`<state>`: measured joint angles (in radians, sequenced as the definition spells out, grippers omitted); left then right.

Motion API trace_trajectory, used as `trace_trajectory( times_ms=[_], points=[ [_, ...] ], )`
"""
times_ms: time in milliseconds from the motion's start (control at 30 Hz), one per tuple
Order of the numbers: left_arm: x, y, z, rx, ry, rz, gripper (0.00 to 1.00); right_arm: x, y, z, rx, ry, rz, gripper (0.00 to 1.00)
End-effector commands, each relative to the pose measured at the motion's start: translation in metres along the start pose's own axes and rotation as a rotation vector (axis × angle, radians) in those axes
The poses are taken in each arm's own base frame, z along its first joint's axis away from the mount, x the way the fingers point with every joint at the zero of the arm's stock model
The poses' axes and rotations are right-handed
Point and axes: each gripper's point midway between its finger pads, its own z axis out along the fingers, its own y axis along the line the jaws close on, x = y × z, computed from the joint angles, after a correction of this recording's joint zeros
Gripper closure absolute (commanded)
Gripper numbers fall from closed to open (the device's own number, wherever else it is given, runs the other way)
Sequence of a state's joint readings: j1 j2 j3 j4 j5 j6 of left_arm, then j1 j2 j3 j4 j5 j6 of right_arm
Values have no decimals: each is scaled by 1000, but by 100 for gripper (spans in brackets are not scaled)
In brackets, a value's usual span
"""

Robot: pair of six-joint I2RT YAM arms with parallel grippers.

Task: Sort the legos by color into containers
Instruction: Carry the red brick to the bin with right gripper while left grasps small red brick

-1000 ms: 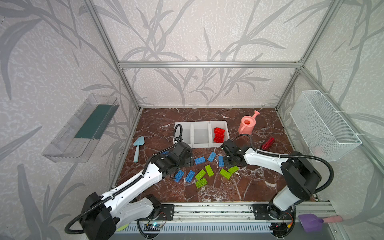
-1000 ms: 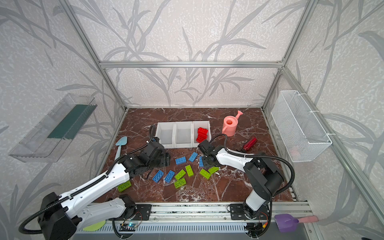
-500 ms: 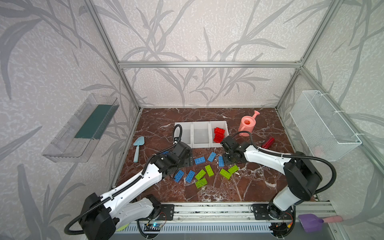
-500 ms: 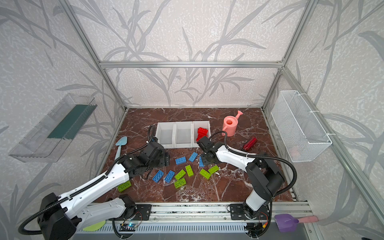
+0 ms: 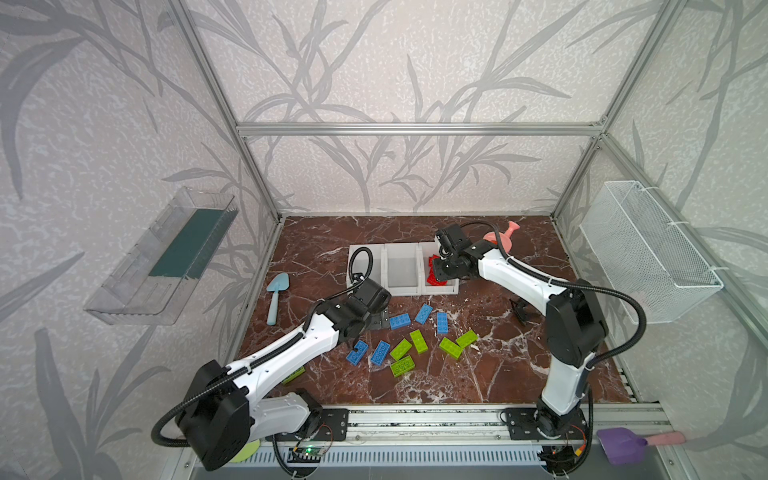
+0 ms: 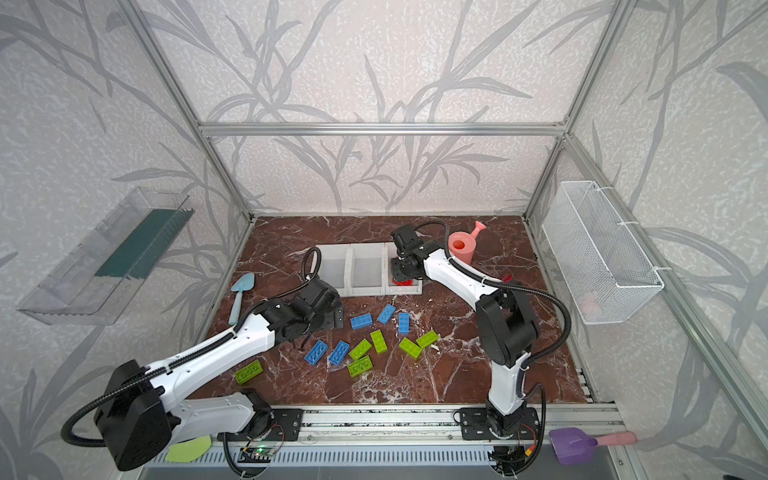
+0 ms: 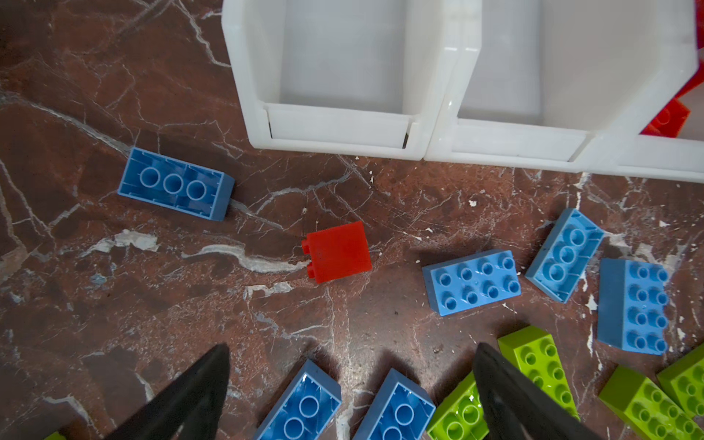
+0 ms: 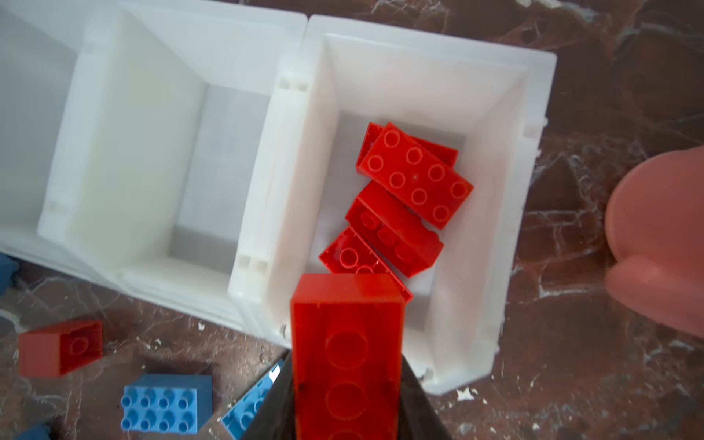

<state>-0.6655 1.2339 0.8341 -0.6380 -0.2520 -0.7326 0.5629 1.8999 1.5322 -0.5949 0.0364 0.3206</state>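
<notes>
The red legos' container (image 5: 432, 272) is blocked by my right gripper, so that gripper should drop its lego and move away before my left gripper brings the small red lego (image 7: 338, 252).
Three joined white containers (image 5: 401, 286) (image 6: 365, 286) stand at the middle back. The right one (image 8: 506, 190) holds several red legos (image 8: 415, 175). My right gripper (image 8: 346, 362) (image 5: 436, 270) is shut on a red lego (image 8: 346, 335), held over that container's front lip. My left gripper (image 7: 351, 348) (image 5: 380, 322) hangs open and empty over the floor in front of the left container (image 7: 339, 125). A small red lego (image 7: 337, 251) lies ahead of it. Blue legos (image 5: 400, 321) (image 7: 472, 282) and green legos (image 5: 401, 348) (image 7: 541, 365) lie scattered on the floor.
A pink watering can (image 5: 500, 237) stands right of the containers, close to my right arm. A blue trowel (image 5: 275, 295) lies at the left. One green lego (image 6: 249, 371) lies beside my left arm. A wire basket (image 5: 648, 253) and a clear tray (image 5: 166, 257) hang on the side walls.
My right gripper has shut on a red lego on the floor and carried it up and back to the right container. My left gripper has stayed open and in place.
</notes>
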Motion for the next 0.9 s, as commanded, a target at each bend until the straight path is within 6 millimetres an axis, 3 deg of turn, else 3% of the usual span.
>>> trace_trajectory(
  times_ms=[0,100,233,333,567,867],
  points=[
    [-5,-5,3,5,11,-28,1,-8,0,6,-23,39,1,78],
    [-3,-6,8,1,31,-27,2,-19,-4,13,-29,34,22,72],
    [-3,-6,12,3,44,-34,2,-25,-6,15,-31,29,28,47],
    [-1,-7,17,10,60,-43,3,-26,-6,9,-29,19,29,37],
    [-1,-6,39,-20,119,-73,7,-18,-9,-28,-72,-89,63,34],
    [-3,3,75,-96,188,-122,14,35,-3,-65,-210,-244,102,34]
  ],
)
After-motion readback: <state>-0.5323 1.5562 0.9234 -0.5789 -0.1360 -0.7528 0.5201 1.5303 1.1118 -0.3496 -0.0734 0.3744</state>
